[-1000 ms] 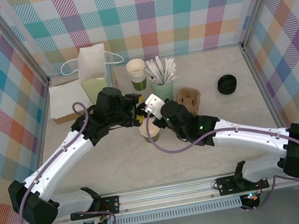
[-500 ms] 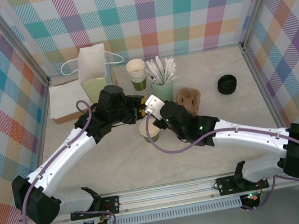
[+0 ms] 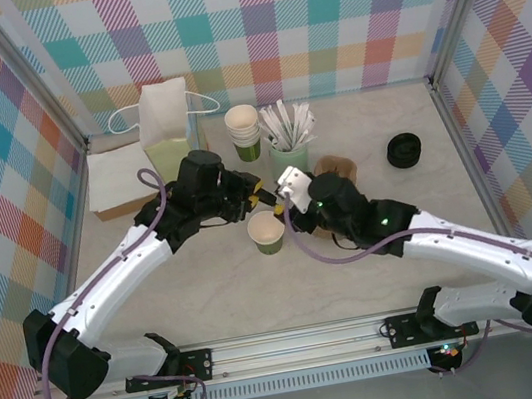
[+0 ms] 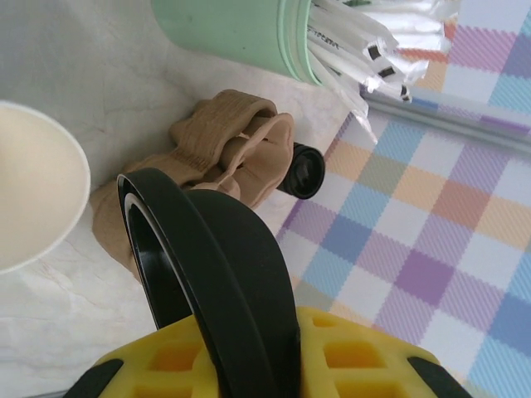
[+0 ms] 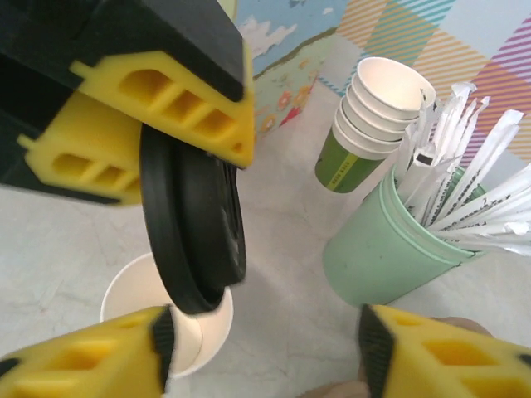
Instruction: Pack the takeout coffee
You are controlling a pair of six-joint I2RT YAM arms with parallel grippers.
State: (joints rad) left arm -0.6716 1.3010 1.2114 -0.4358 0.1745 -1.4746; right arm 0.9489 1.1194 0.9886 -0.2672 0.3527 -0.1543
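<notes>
The black lid [image 5: 199,228] is standing edge-on next to my right gripper's open fingers, so my right gripper should turn around to face the lid's top and grip the lid's rim [image 5: 182,290] across both sides.
The takeout coffee cup [image 3: 267,232] stands lidless on the table, olive-green with a cream inside; it also sits low in the right wrist view [image 5: 133,292] and at the left edge of the left wrist view [image 4: 33,199]. My left gripper [image 3: 258,199] [image 4: 265,356] is shut on a round black lid [image 4: 216,274] [image 5: 195,224], held on edge just above and behind the cup. My right gripper [image 3: 288,208] [image 5: 265,348] stands open just right of the lid, its fingers apart with the lid's edge and part of the cup in view between them, holding nothing.
Behind stand a mint-green cup of white stirrers [image 3: 291,150] [image 5: 390,240], a stack of lidless cups [image 3: 244,132] [image 5: 373,116] and a brown cup carrier [image 3: 337,170] [image 4: 216,162]. Spare black lids [image 3: 403,149] lie at the right. A paper bag [image 3: 165,124] and napkins [image 3: 121,177] are back left.
The left gripper closed on the black lid. The right gripper opened, let the lid go and drew back to the right. The cup stayed put.
</notes>
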